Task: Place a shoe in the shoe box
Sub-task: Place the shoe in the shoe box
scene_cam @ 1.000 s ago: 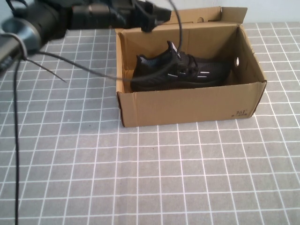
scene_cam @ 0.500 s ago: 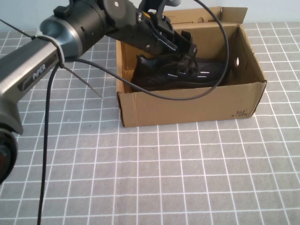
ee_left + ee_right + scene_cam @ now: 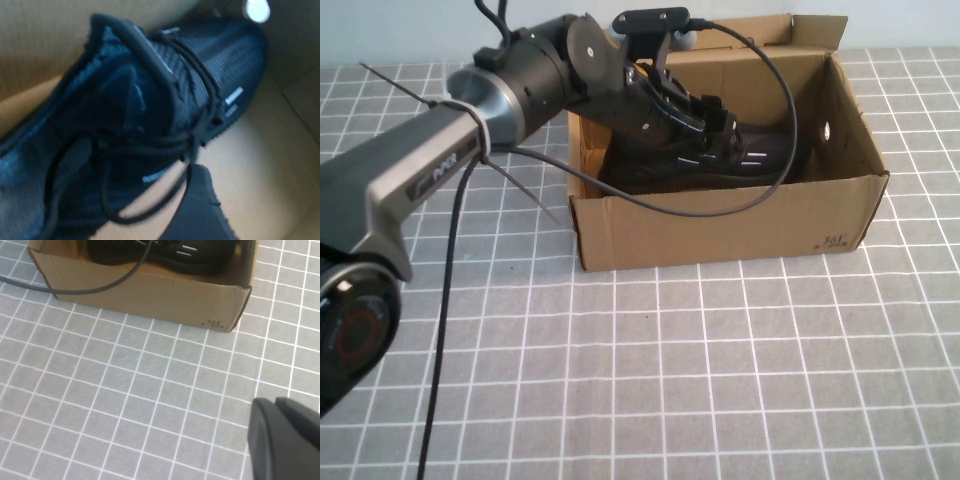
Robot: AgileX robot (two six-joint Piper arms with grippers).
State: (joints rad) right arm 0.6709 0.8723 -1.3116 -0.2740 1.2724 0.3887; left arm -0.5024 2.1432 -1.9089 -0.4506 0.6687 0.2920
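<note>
The left gripper's finger is next to the shoe's loose laces [image 3: 194, 140], outside the shoe's opening, so next the left gripper moves back and reaches into the shoe's opening [image 3: 132, 100] behind the tongue.
The black mesh shoe [image 3: 760, 150] lies on its sole inside the brown cardboard shoe box [image 3: 720, 225], toe toward the box's right end with the round hole. My left arm reaches into the box from the left. My left gripper [image 3: 715, 115] is right over the shoe's laces and tongue. In the left wrist view the shoe [image 3: 150, 115] fills the frame. One finger [image 3: 200, 210] is beside the laces, spread wide from the other finger, which is out of frame. My left gripper [image 3: 250, 200] holds nothing. My right gripper [image 3: 287, 410] is shut and empty above the table, in front of the box [image 3: 150, 292].
A black cable [image 3: 650, 200] from the left arm hangs over the box's front wall. A thin cable-tie tail [image 3: 520, 185] sticks out over the grey gridded tablecloth [image 3: 670, 380]. The box flaps stand upright at the back.
My left arm has swung from above the table's back left down into the box, and its gripper now sits over the shoe. The shoe and box have not moved.
</note>
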